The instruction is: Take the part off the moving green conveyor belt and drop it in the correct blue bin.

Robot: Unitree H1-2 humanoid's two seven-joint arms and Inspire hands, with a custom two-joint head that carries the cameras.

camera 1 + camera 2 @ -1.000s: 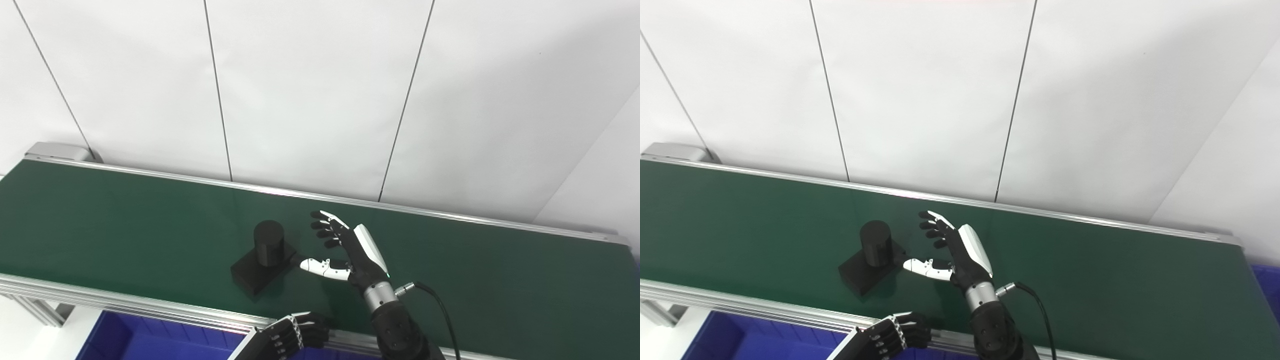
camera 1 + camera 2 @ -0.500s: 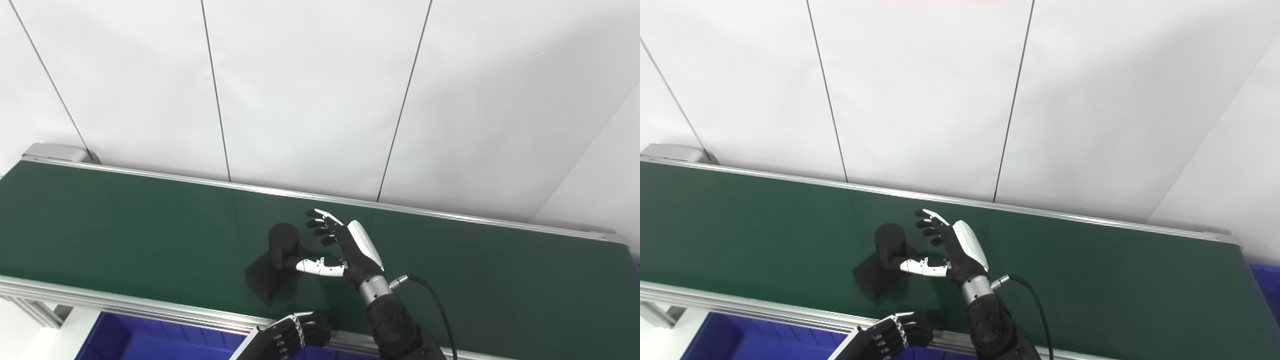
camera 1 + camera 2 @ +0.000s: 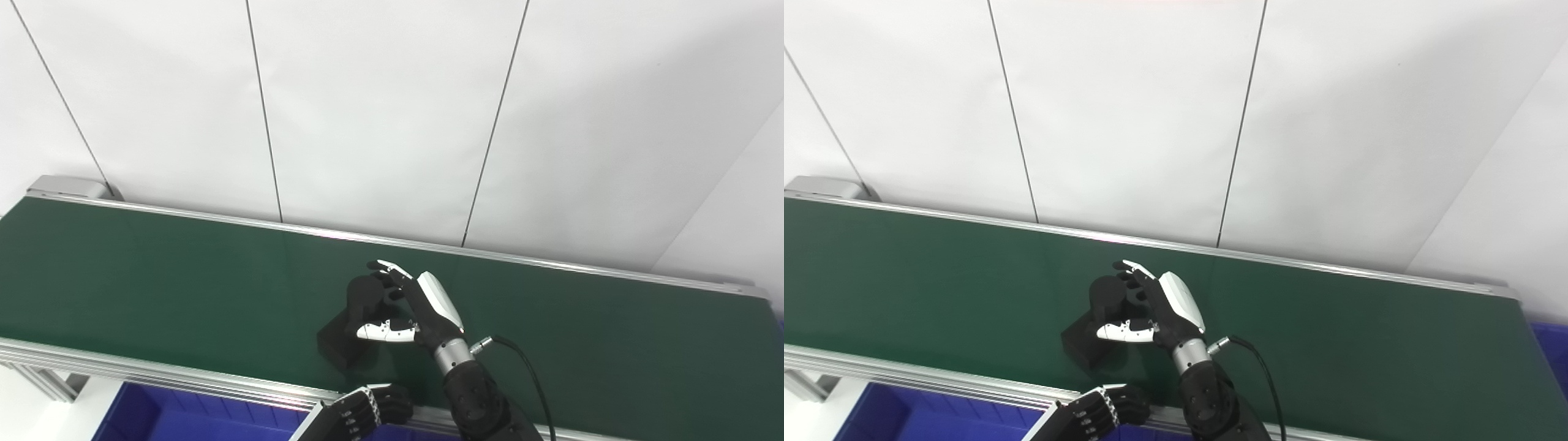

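Note:
The flat rectangular base [image 3: 340, 344] will come up too when I lift by the cylinder [image 3: 364, 295], because the cylinder rises from the base in the same black.
A black part [image 3: 362, 293], an upright cylinder on a flat rectangular base, stands on the green conveyor belt [image 3: 153, 275] near its middle. My right hand [image 3: 425, 306] is on the part's right side, open. Its white-tipped thumb [image 3: 376, 331] lies across the front of the cylinder and its fingers [image 3: 386, 272] reach round the far side, so the cylinder sits between them. I cannot tell whether they press on it. My left hand [image 3: 367, 411] hangs low at the belt's near rail with its fingers curled on nothing.
A blue bin [image 3: 184, 419] lies below the belt's near aluminium rail [image 3: 153, 373] at the bottom left. Another blue bin's corner [image 3: 1552, 349] shows past the belt's right end. White wall panels rise behind the belt's far rail.
The part has ridden the belt to the right, into my right hand. That hand has shifted slightly left, and its thumb and fingers now flank the cylinder. The left hand has barely moved.

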